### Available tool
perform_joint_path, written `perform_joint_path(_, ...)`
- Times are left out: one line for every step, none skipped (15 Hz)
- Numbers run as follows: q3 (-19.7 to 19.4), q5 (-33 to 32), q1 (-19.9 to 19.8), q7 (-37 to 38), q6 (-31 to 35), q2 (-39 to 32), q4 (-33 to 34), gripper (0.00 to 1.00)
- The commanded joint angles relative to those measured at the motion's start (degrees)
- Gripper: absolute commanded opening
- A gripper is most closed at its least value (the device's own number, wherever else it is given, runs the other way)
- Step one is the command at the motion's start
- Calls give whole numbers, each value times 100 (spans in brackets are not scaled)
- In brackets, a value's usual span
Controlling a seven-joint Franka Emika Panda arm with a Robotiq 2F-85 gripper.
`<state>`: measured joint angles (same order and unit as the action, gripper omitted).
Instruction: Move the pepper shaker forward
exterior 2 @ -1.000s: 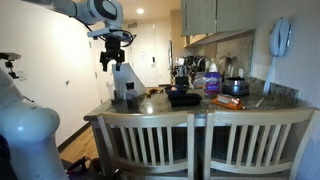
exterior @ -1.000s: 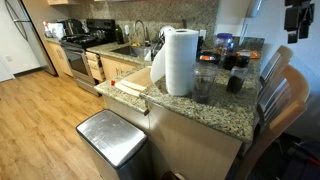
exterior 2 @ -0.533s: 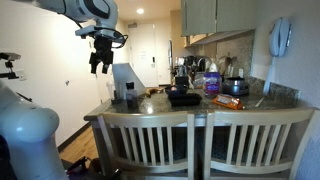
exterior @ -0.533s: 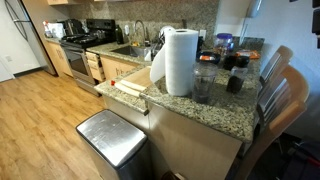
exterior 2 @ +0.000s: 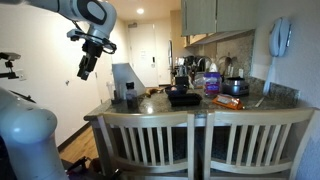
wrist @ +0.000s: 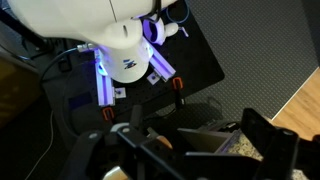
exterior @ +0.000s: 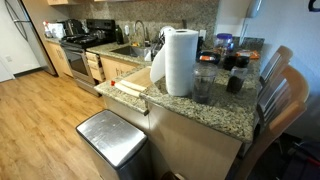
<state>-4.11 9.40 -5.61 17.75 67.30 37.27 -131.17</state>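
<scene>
The robot base (wrist: 122,52) is in front of my gripper, which is turned away from the counter, so I should raise my gripper, swing it over the counter and bring it down above the pepper shaker (exterior: 237,79).
The pepper shaker (exterior: 234,84) is a small squat dark cylinder on the granite counter (exterior: 215,112), just right of a clear tumbler (exterior: 205,83) and the paper towel roll (exterior: 179,62). In an exterior view my gripper (exterior 2: 84,69) hangs in the air, high and well to the left of the counter, far from the shaker. Its fingers look open and empty. In the wrist view the dark fingers (wrist: 178,148) frame the robot base (wrist: 125,45) and a corner of the counter (wrist: 236,142). The shaker does not show there.
A flat black container (exterior 2: 183,97) and a purple-lidded jar (exterior 2: 212,82) stand on the counter. Wooden chairs (exterior 2: 155,140) line its near side. A steel bin (exterior: 112,138) stands on the floor below. A sink and stove (exterior: 85,42) are behind.
The arm has swung left and down, away from the counter, in an exterior view. It has almost left the top right corner of the other exterior view. Objects on the counter have not moved.
</scene>
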Motion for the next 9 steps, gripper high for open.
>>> perform_joint_path(125, 18, -204, -158, 34, 109, -87, 100)
perform_joint_path(121, -11, -200, -235, 98, 214, -152, 100)
perform_joint_path(123, -13, -200, -255, 123, 286, -185, 100)
perform_joint_path(128, -12, -199, -262, 139, 327, -205, 100)
perform_joint_path(132, -12, -198, -265, 158, 345, -221, 100)
perform_joint_path(133, -12, -197, -268, 175, 346, -233, 100)
perform_joint_path(133, -13, -196, -271, 191, 346, -246, 100)
perform_joint_path(132, -13, -195, -275, 200, 346, -255, 100)
perform_joint_path(132, -13, -195, -277, 204, 346, -261, 100)
